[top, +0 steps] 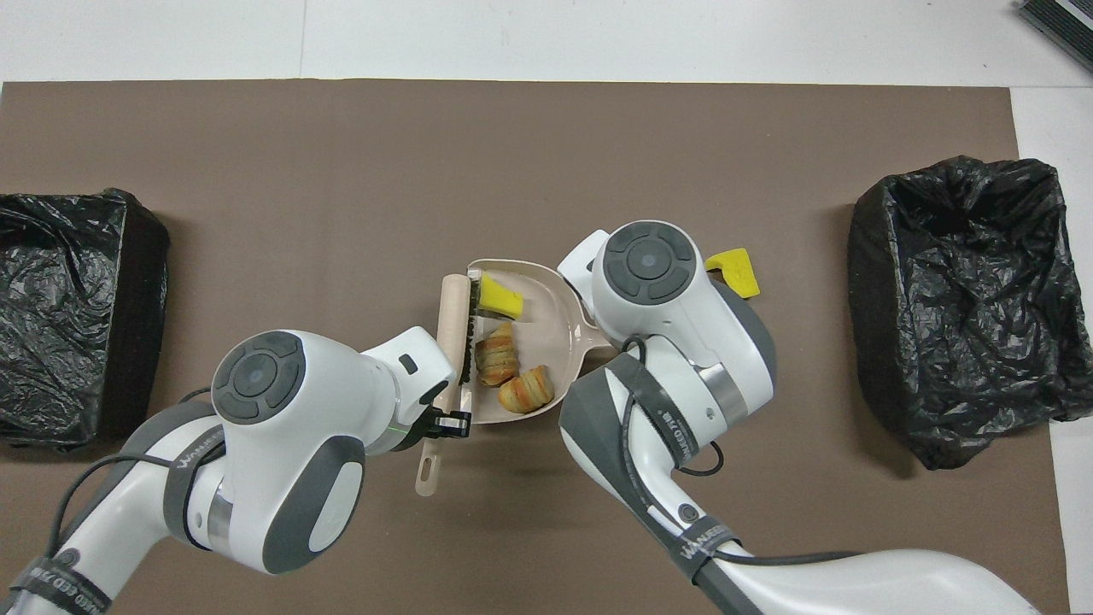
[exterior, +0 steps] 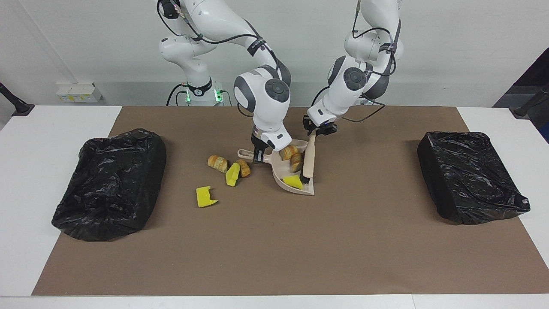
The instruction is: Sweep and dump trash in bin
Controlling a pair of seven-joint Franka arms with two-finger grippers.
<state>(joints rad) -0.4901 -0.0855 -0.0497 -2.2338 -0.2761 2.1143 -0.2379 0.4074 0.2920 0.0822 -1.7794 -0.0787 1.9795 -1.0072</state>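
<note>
Next, I move the brush (top: 453,316) left, away from the pan, with my left gripper, and the yellow sponge chunk (top: 501,297) will come out with it, because the chunk sits shallow against the bristles by the pan's open side.
My right gripper (exterior: 257,156) is shut on the handle of the beige dustpan (exterior: 278,172), which lies mid-mat. Inside the pan are two golden-brown pastry pieces (exterior: 292,156) and a yellow sponge chunk (exterior: 293,182). My left gripper (exterior: 316,130) is shut on the wooden brush (exterior: 308,159), whose bristles rest against the trash in the pan. In the overhead view the brush (top: 452,325) lies along the pan's open side, beside the sponge (top: 498,296). More trash lies on the mat toward the right arm's end: a pastry (exterior: 217,163), a yellow-green chunk (exterior: 232,174), a brown piece (exterior: 244,168) and a yellow sponge (exterior: 206,196).
Two bins lined with black bags stand on the brown mat: one (exterior: 109,184) at the right arm's end, one (exterior: 472,176) at the left arm's end. The right arm's wrist covers part of the loose trash in the overhead view.
</note>
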